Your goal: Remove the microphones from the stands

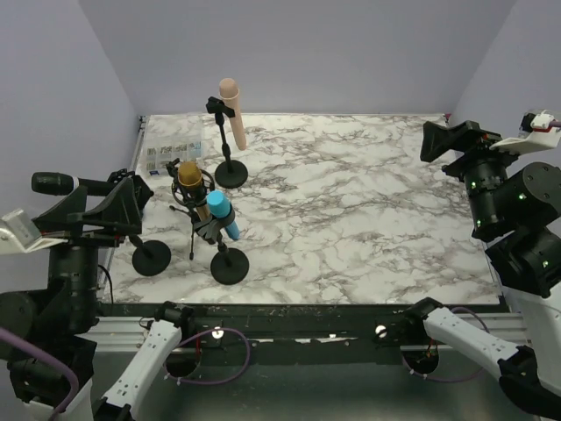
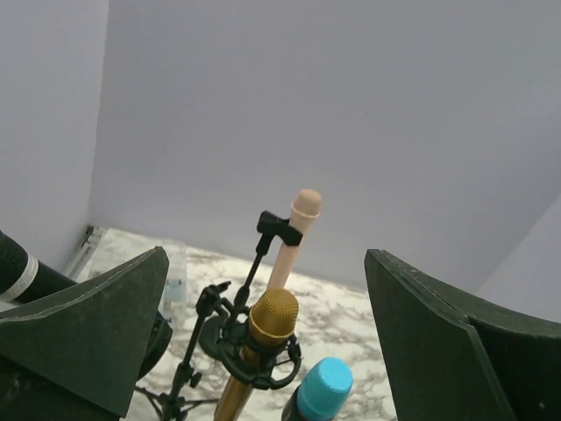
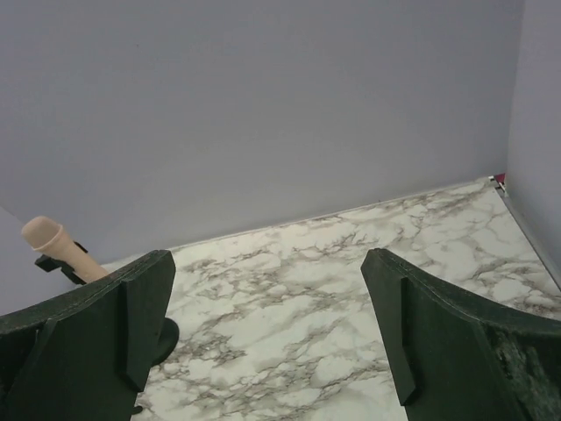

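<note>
I go on moving my right gripper toward the blue-headed microphone's round-based stand, because there is clear marble (image 1: pixel 346 228) all the way up to it, before I close on the stand's pole (image 1: pixel 224 252) above the stand's base.
Four microphones sit in stands at the table's left. A peach microphone (image 1: pixel 231 110) (image 2: pixel 300 221) (image 3: pixel 53 244) is clipped to the far stand (image 1: pixel 230 172). A gold microphone (image 1: pixel 188 175) (image 2: pixel 272 320) rests in a shock mount on a tripod. A blue-headed microphone (image 1: pixel 221 213) (image 2: pixel 323 387) is clipped to a round-based stand (image 1: pixel 230 266). My left gripper (image 1: pixel 123 209) (image 2: pixel 265 263) hovers open just left of the gold and blue ones, touching nothing. My right gripper (image 1: pixel 449 145) (image 3: pixel 267 263) hangs open at the far right, with nothing between its fingers.
A black microphone (image 1: pixel 53 182) (image 2: pixel 19 267) juts out beside the left arm, above a round black base (image 1: pixel 152 257). A clear printed packet (image 1: pixel 175 151) lies at the back left corner. Lilac walls close in the marble table (image 1: pixel 368 210) on three sides.
</note>
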`<state>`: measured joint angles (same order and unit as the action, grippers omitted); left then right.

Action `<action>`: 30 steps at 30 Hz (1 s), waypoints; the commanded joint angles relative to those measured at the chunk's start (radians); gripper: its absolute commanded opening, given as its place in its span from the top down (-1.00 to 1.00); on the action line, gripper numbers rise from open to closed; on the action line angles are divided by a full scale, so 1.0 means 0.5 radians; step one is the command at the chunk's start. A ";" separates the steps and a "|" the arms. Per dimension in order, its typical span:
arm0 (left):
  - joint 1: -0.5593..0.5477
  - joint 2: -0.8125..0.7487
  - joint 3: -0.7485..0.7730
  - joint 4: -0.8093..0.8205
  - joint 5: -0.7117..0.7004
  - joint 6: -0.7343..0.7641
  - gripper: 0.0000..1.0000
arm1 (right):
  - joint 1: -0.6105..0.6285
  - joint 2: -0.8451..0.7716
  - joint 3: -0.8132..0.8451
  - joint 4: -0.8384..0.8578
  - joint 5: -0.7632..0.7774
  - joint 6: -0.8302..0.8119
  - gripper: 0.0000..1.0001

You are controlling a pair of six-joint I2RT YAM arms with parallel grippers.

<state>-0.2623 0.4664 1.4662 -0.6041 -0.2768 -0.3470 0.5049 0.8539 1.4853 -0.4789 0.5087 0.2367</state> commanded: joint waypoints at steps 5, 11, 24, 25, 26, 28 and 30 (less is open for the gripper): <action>0.002 0.000 -0.213 -0.099 0.275 0.040 -0.98 | 0.007 0.096 -0.129 -0.173 0.090 0.050 -1.00; 0.000 -0.203 -0.554 0.012 0.278 0.034 -0.98 | 0.009 0.120 -0.404 -0.158 -0.324 0.162 -1.00; 0.001 -0.330 -0.851 -0.257 0.588 0.006 -0.98 | 0.028 0.315 -1.197 0.511 -1.580 0.346 -1.00; 0.001 -0.344 -0.874 -0.259 0.673 0.024 -0.97 | 0.066 0.350 -1.311 0.699 -1.672 0.360 -1.00; 0.001 -0.362 -0.909 -0.255 0.728 0.027 -0.98 | 0.140 0.401 -1.396 0.860 -1.684 0.355 -1.00; 0.002 -0.410 -0.971 -0.221 0.842 0.025 -0.97 | 0.344 0.561 -1.497 1.097 -1.574 0.288 -1.00; 0.003 -0.454 -1.017 -0.190 0.932 0.029 -0.97 | 0.600 0.751 -1.525 1.281 -1.409 0.220 -1.00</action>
<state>-0.2619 0.2913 0.9974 -0.6991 0.0280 -0.3435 0.6258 1.0992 0.7734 -0.1341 -0.1596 0.3897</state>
